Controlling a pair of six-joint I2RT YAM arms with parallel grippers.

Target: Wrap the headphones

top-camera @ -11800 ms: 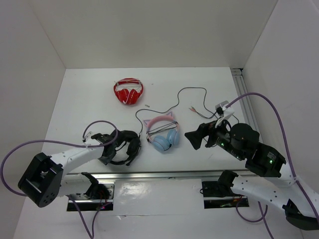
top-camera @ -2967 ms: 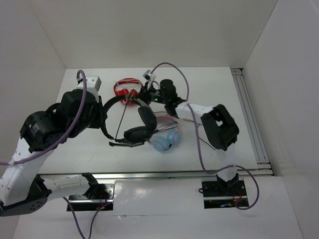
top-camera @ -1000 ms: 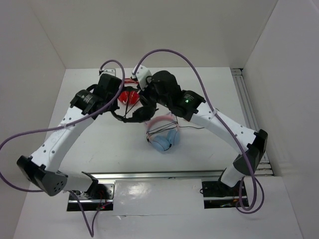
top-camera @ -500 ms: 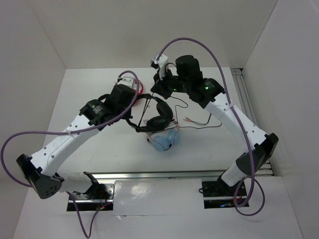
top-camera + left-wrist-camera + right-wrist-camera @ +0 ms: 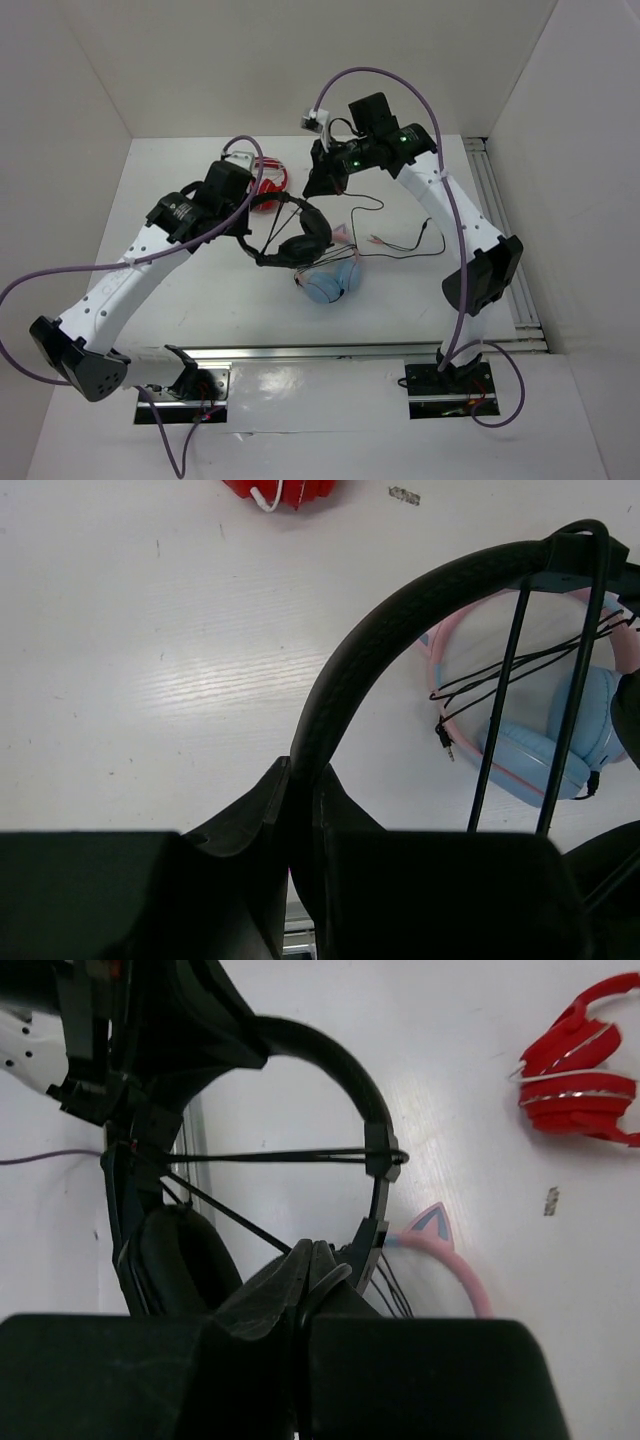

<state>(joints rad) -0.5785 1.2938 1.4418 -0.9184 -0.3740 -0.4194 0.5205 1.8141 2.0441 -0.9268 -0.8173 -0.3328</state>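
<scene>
The black headphones [image 5: 304, 242] are hanging low in front of my right gripper's cable. My left gripper needs to raise them out of the way so the cable can pass underneath [image 5: 283, 228].
The black headphones [image 5: 297, 238] hang above the table's middle, and my left gripper [image 5: 250, 222] is shut on their headband [image 5: 400, 620]. The grip shows in the left wrist view, where the left gripper [image 5: 300, 772] pinches the band. Two taut strands of the thin black cable [image 5: 505, 680] cross the headband's arc. My right gripper [image 5: 313, 187] is just behind the headset, shut on the cable. In the right wrist view the right gripper [image 5: 316, 1252] pinches the cable, with the headband [image 5: 335, 1060] and an earcup [image 5: 185, 1250] beyond. The cable's loose end [image 5: 400, 243] trails on the table to the right.
Pink-and-blue cat-ear headphones [image 5: 330, 280] lie directly under the black headset. Red headphones [image 5: 268, 180] sit behind the left wrist. White walls close in the table on three sides, and a metal rail [image 5: 500, 220] runs along the right edge.
The right gripper has swung back and to the right with the cable. The left arm carried the headset right, then slightly back left. Both grips held.
</scene>
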